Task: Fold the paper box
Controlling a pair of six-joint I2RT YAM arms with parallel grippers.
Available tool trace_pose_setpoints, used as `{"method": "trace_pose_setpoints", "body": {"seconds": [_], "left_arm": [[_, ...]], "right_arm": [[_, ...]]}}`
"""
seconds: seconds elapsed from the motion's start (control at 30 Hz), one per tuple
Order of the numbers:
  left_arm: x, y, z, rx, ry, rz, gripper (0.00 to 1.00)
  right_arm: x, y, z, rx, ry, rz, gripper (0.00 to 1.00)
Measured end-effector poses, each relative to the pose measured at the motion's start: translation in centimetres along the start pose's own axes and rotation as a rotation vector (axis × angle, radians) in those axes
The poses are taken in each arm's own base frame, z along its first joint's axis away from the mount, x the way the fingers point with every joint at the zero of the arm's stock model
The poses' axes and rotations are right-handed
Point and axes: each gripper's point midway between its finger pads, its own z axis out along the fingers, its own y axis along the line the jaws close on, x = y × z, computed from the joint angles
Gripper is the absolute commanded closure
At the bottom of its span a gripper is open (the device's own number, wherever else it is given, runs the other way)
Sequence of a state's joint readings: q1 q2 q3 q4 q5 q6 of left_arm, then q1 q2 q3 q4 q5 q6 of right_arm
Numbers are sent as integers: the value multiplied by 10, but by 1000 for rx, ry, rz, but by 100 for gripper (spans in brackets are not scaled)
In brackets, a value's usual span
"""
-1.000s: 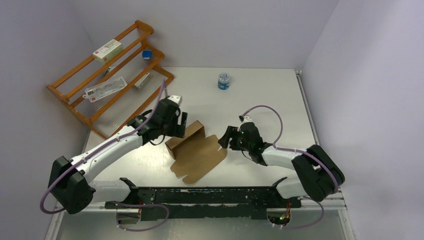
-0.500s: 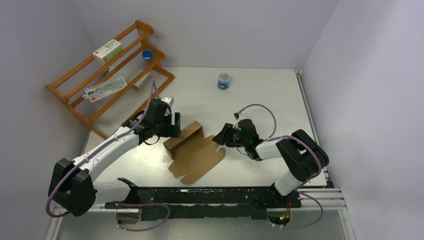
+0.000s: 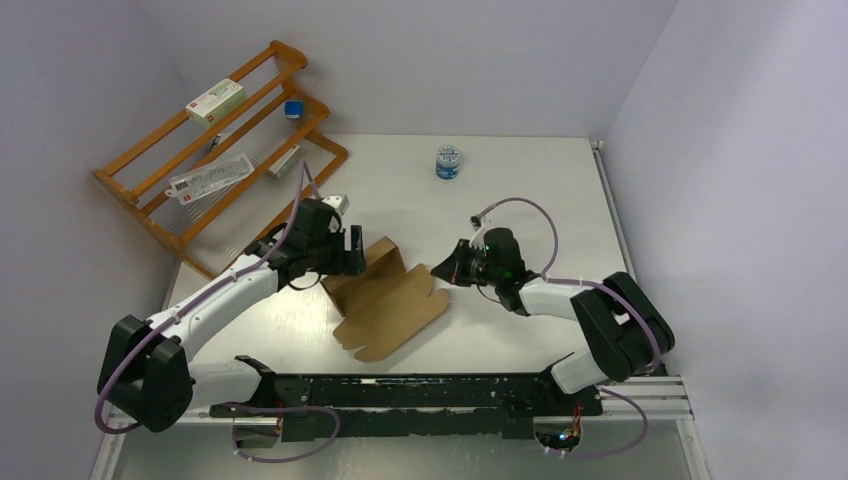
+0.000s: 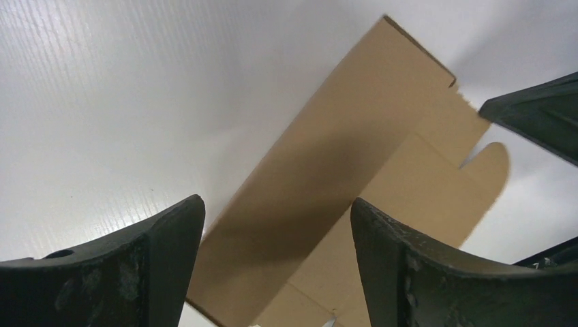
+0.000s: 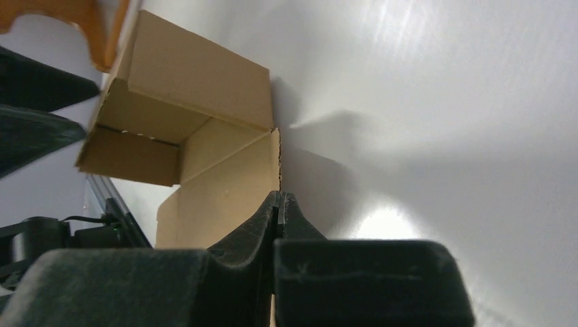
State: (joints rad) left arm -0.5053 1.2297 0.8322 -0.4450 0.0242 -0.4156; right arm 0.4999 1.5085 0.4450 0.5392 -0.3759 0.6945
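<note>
I should turn the paper box's body (image 3: pixel 376 274) until the paper box's wide flap (image 3: pixel 392 316) faces my right gripper before I fold the flap up, because the flap now slants toward the base bar.
The paper box (image 3: pixel 390 305) is a brown cardboard sheet lying mid-table, its far-left panel raised upright. My left gripper (image 3: pixel 352 252) is open beside that raised panel. In the left wrist view the panel (image 4: pixel 327 177) shows ahead between the spread fingers of that gripper (image 4: pixel 275 208), without touching them. My right gripper (image 3: pixel 440 272) is at the sheet's right edge. In the right wrist view this gripper (image 5: pixel 279 197) is shut on the thin edge of the box's flap (image 5: pixel 225 184), and beyond it the side walls (image 5: pixel 198 88) stand up.
A wooden rack (image 3: pixel 215 150) stands at the back left with white cartons (image 3: pixel 215 100) and a small blue item (image 3: pixel 292 108). A white and blue jar (image 3: pixel 448 162) sits at the back centre. The arms' black base rail (image 3: pixel 400 395) runs along the near edge.
My right gripper has gone from open to shut on the box's right edge after moving in. My left gripper drew back a little to the left. The box slid slightly left.
</note>
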Motion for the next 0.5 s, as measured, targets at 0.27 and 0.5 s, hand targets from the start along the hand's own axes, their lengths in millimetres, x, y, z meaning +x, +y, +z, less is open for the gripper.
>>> {"method": "trace_pose_setpoints", "body": {"seconds": [0.27,0.5], "left_arm": [[4,2,5,11,-7,-37,17],[10,-15,11,115,-3,-80,18]], "right_arm": [[-50,36,-5,-13,-43,-125,100],[-115,64,-13,91,-63,-283,100]]}}
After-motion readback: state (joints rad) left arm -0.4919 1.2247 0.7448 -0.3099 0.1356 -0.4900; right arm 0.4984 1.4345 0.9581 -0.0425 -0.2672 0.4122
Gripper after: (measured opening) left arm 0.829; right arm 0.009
